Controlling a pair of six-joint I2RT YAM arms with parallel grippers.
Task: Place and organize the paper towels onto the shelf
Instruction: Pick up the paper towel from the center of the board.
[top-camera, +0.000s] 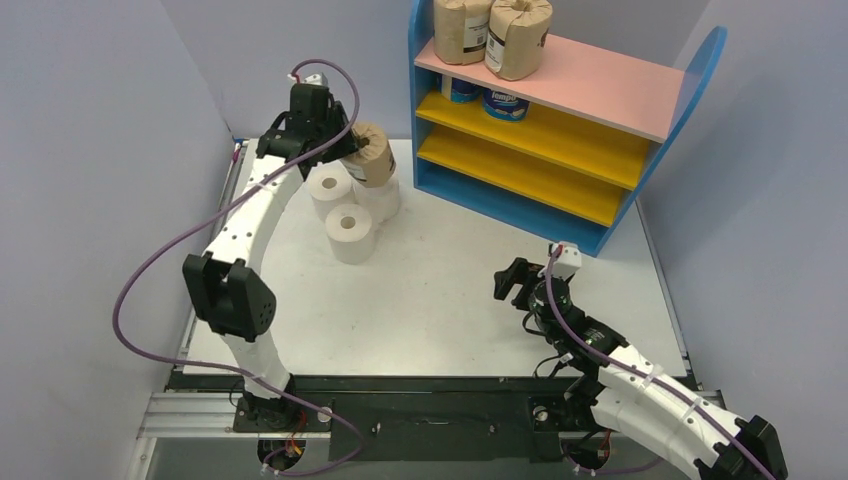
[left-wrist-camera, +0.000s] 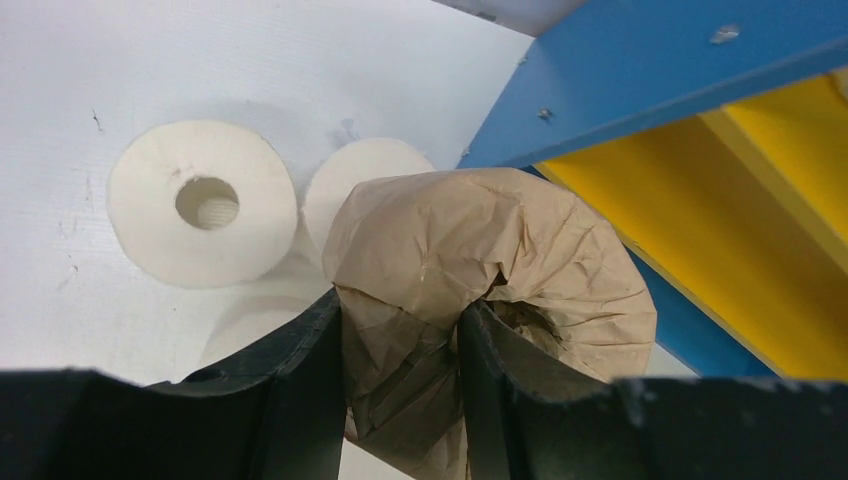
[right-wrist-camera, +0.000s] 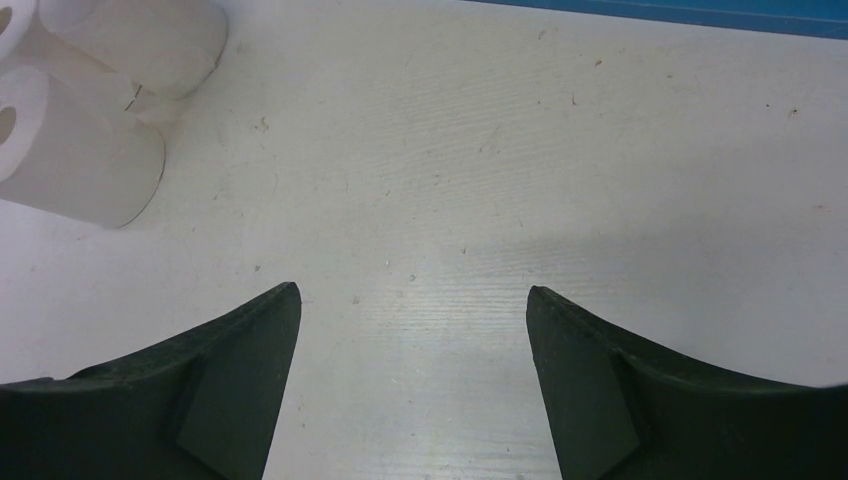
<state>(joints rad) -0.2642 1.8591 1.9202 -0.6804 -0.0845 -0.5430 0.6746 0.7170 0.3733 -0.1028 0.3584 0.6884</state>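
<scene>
The brown roll (top-camera: 371, 163) is hanging upright, and the table's middle (top-camera: 450, 288) is clear next to my right gripper. My left gripper should carry the roll next until it stands there.
My left gripper (top-camera: 352, 146) (left-wrist-camera: 400, 312) is shut on the wall of a brown-wrapped paper towel roll (top-camera: 373, 155) (left-wrist-camera: 490, 250), one finger outside it and the other in its core. That roll sits over three plain white rolls (top-camera: 349, 232) (left-wrist-camera: 203, 203) near the shelf's (top-camera: 600, 88) left side panel (left-wrist-camera: 640, 70); I cannot tell whether it rests on one. Two brown rolls (top-camera: 518, 36) stand on the pink top board. Two blue-and-white rolls (top-camera: 505, 103) sit on the upper yellow board. My right gripper (top-camera: 515, 283) (right-wrist-camera: 413, 292) hangs open over bare table, holding nothing.
The lower yellow board (top-camera: 520, 175) holds nothing that I can see. In the right wrist view the white rolls (right-wrist-camera: 85, 150) lie at the far left. Grey walls close in on both sides of the table (top-camera: 450, 290).
</scene>
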